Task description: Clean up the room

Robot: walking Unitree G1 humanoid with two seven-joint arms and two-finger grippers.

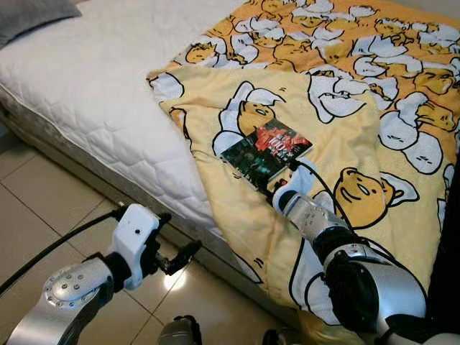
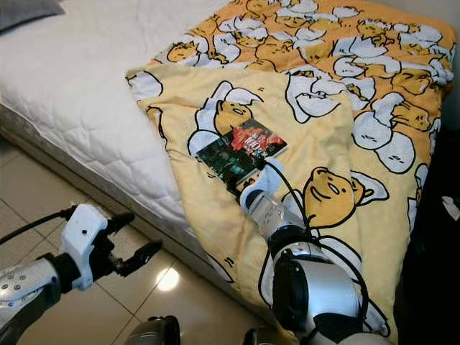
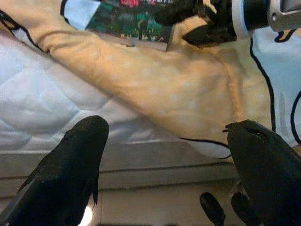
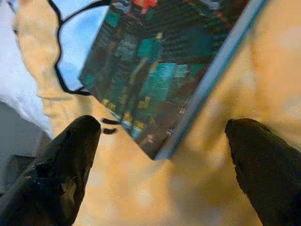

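Note:
My right fingers will next pinch an edge of the book, whose thin cover ends level with the pale side, so it will curve near that edge when I lift it.
A book with a dark green and red cover lies flat on the yellow cartoon blanket near the bed's edge. My right gripper is open just short of the book's near corner, its black fingers spread wide over the blanket. My left gripper is open too, held high over the tiled floor beside the mattress, away from the book.
The white quilted mattress fills the left side, with a grey pillow at its far corner. Beige floor tiles run along the bed. The blanket hangs over the bed's edge toward the floor.

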